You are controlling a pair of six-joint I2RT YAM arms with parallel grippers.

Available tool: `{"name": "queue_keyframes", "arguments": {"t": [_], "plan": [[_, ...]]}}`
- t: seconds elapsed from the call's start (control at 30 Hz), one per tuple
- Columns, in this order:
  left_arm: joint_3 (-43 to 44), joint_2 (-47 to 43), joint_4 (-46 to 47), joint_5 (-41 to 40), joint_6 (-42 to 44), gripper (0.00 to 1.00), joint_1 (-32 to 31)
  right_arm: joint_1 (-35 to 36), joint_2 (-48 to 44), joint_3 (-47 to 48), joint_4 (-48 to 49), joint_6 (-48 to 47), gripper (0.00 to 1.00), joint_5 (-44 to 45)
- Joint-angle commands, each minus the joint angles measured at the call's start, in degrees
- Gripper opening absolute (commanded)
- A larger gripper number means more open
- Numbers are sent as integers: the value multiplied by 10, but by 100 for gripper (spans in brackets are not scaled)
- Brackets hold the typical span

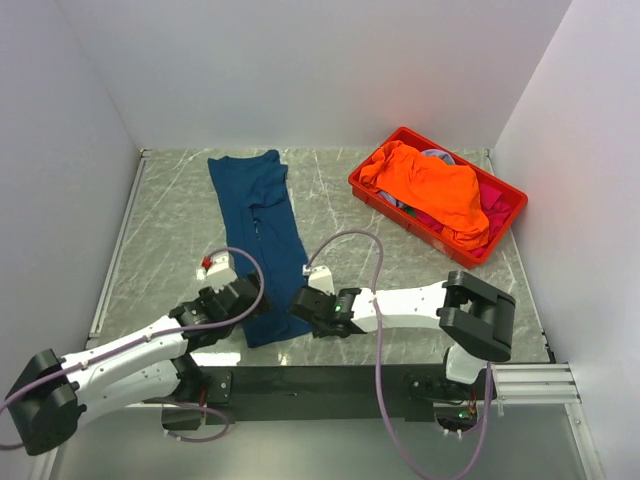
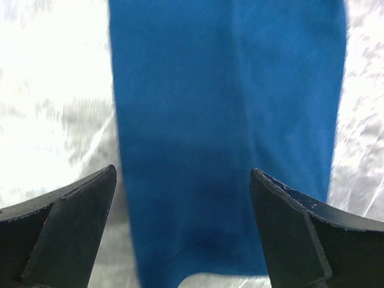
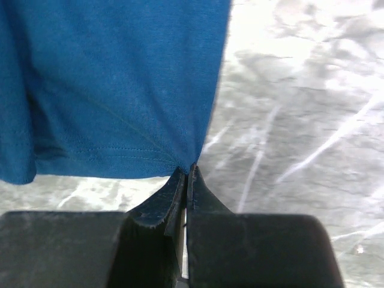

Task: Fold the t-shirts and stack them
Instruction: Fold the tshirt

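The long strip (image 1: 258, 220) lies flat, so the navy-blue t-shirt should fold over partway and end up shorter when the robot carries the limp near hem (image 1: 273, 336) outward.
A dark navy-blue t-shirt (image 1: 258, 230) lies on the marble table as a long narrow strip running from the back toward the arms. My left gripper (image 1: 243, 300) hovers open over its near left edge; in the left wrist view the blue cloth (image 2: 228, 108) fills the space between the spread fingers of the left gripper (image 2: 183, 171). My right gripper (image 1: 303, 304) is at the strip's near right corner. Its jaws are pressed together at the hem corner (image 3: 180, 165), and the cloth (image 3: 114, 90) puckers toward the tips of the right gripper (image 3: 187, 170). An orange t-shirt (image 1: 430, 185) is heaped on magenta-pink ones (image 1: 495, 205).
A red plastic crate (image 1: 372, 196) at the back right holds the heaped shirts. White walls close in the table on the left, the back and the right. Bare marble (image 1: 340, 200) lies between the navy strip and the crate.
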Motion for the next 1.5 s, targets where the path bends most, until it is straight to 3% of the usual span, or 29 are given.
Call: {"name": "queue_keyframes", "arguments": {"t": [0.0,0.13,0.27,0.47,0.7,0.73,0.9,1.03,1.37,1.47], "plan": [[23,3,-84,-68,-118,99,-60,-19,-9,-44,-37,-12,0,-4],[29,1,-172,-99,-251,99,-130,-32,-27,-65,1,-26,0,-30],[27,15,-187,-83,-305,99,-185,-36,-26,-66,11,-39,0,-41],[42,60,-265,-78,-425,88,-263,-37,-23,-71,33,-41,0,-55],[6,51,-194,-53,-424,64,-278,-37,-32,-80,45,-40,0,-63],[8,53,-189,-52,-420,57,-278,-36,-33,-82,45,-40,0,-62],[19,79,-197,-49,-417,51,-278,-37,-41,-88,48,-36,0,-62],[12,73,-193,-46,-417,39,-280,-36,-41,-89,54,-35,0,-68],[0,53,-175,-51,-392,1,-280,-26,-61,-80,50,-49,0,-90],[6,46,-174,-47,-367,1,-281,-19,-79,-84,45,-51,0,-105]]}}
